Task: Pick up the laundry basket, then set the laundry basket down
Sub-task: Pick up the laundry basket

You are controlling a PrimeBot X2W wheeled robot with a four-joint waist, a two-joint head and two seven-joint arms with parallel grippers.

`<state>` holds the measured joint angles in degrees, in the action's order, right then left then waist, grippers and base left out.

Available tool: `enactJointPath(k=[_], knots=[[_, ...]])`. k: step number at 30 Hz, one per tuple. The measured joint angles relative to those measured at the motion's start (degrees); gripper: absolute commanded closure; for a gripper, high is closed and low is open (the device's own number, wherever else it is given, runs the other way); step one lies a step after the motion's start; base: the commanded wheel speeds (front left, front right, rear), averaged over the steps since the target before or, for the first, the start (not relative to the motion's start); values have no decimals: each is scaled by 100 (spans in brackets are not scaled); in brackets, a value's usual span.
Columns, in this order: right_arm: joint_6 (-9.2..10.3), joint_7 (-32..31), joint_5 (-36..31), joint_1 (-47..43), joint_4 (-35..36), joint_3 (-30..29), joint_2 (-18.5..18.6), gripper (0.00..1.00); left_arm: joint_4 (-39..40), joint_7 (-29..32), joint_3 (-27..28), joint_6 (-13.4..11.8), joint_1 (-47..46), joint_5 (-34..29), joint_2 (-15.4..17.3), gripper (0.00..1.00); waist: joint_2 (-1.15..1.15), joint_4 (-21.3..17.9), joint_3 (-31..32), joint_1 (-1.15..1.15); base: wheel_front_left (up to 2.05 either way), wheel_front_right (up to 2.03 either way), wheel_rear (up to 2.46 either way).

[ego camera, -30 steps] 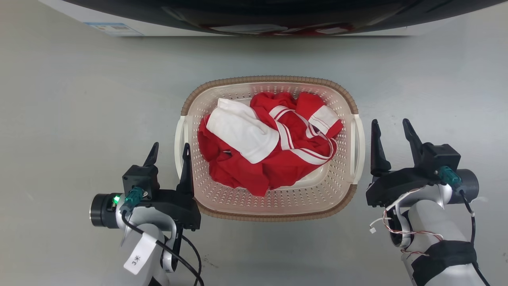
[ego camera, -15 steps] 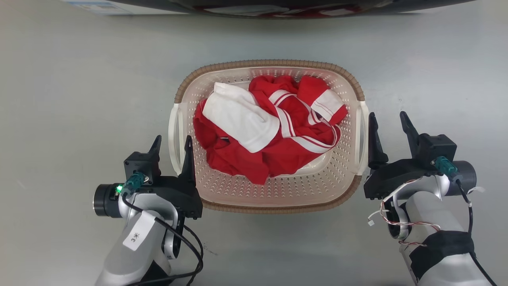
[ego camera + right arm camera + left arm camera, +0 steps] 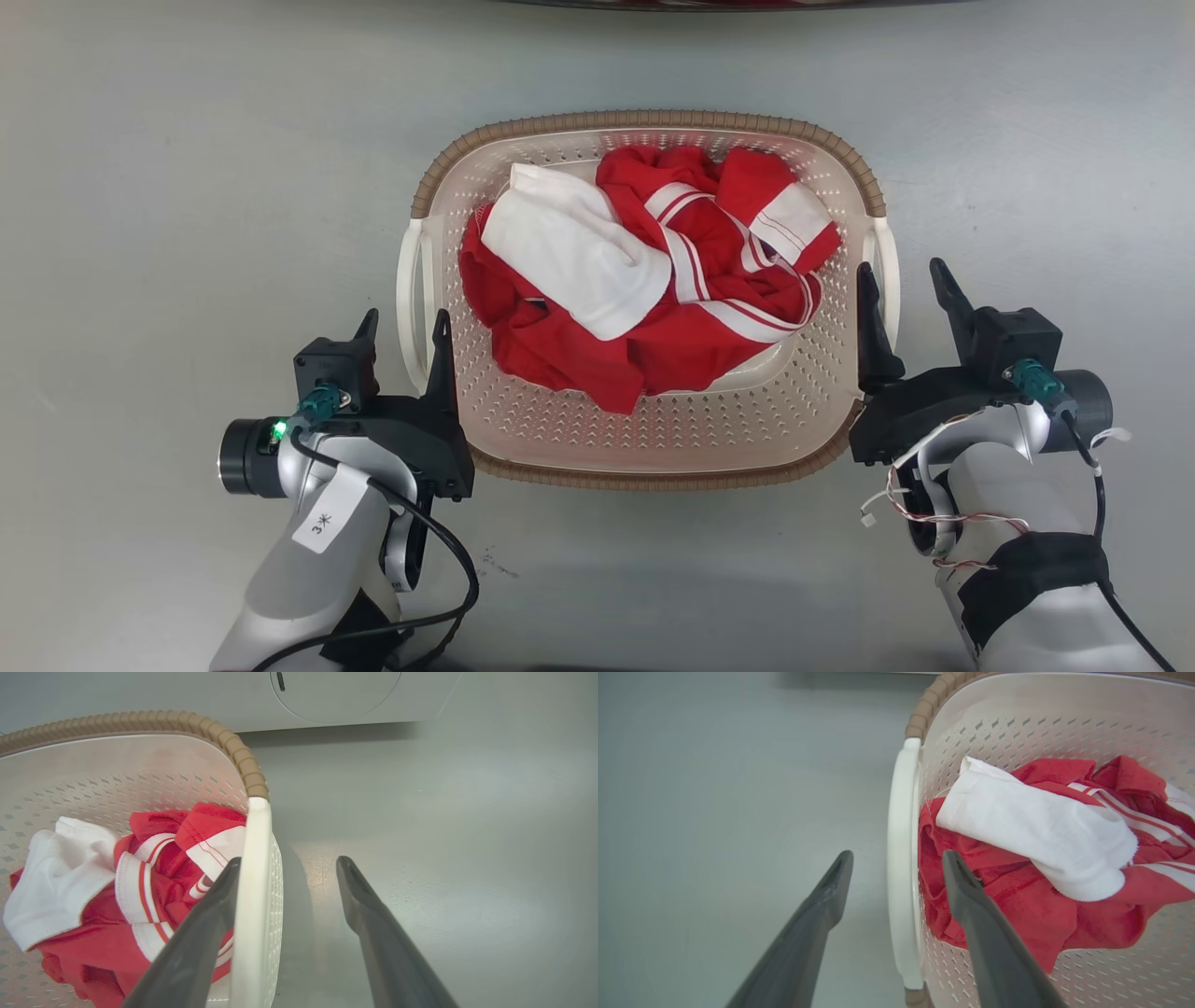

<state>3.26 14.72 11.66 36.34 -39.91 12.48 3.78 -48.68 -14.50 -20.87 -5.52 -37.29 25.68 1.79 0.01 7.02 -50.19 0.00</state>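
The red and white clothes sit low inside the brown rim, so I expect them to stay in place and come along when the robot lifts and carries the laundry basket.
The laundry basket, cream perforated plastic with brown woven-look end rims, sits on the grey floor holding red and white clothes. My left gripper is open with its jaws on either side of the white left handle: one finger is inside the basket wall and the other outside. My right gripper is open the same way around the right handle, with its inner finger against the clothes side and its outer finger over bare floor. The handles are not clamped.
The washing machine's white front stands just beyond the basket's far end, and its dark edge shows at the top of the head view. Grey floor spreads open to both sides.
The head camera has tilted, so the washing machine has slid out of the top of the view. My right gripper has come inward from beside the basket to straddle the right handle. The left gripper sits further along its handle.
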Motion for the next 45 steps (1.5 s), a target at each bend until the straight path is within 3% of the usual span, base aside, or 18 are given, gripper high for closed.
enactJointPath(k=[18, 31, 32, 33, 34, 35, 36, 37, 45], knots=[[-15, 0, 162, 138, -491, 237, 0, 0, -425, 0, -491, 53, -276, 471, -7, 0, -1, 62, -112, 0, 0, 0, 0], [135, 0, 394, 444, -747, 487, 1, 0, -520, 0, -1025, 99, -595, 891, -9, 0, -1, 141, -233, 0, 0, 0, 0], [138, 0, 407, 461, -781, 505, 1, 0, -531, 0, -1087, 99, -606, 925, -8, 9, -1, 148, -239, 0, 0, 0, 0], [163, 0, 407, 484, -839, 528, 1, 12, -545, 1, -1137, 99, -606, 951, -9, 36, -1, 153, -245, 0, 0, 0, 0], [186, 0, 412, 508, -878, 549, 2, 41, -561, 4, -1173, 100, -606, 993, -9, 52, -1, 157, -249, 0, 0, 0, 0], [188, 0, 428, 531, -905, 568, 3, 53, -578, 15, -1227, 100, -608, 1027, -9, 85, -1, 161, -252, 0, 0, 0, 0], [215, 0, 454, 545, -925, 587, 3, 62, -600, 33, -1291, 100, -614, 1056, 2, 100, -1, 165, -253, 0, 0, 0, 0], [232, 0, 458, 547, -955, 597, 3, 98, -610, 36, -1334, 105, -615, 1058, 18, 100, -1, 169, -253, 0, 0, 0, 0], [303, 8, 688, 614, -1133, 636, 48, 100, -635, 36, -1600, 98, -694, 1372, 22, 100, -1, 209, -226, 0, 0, 0, 0]])
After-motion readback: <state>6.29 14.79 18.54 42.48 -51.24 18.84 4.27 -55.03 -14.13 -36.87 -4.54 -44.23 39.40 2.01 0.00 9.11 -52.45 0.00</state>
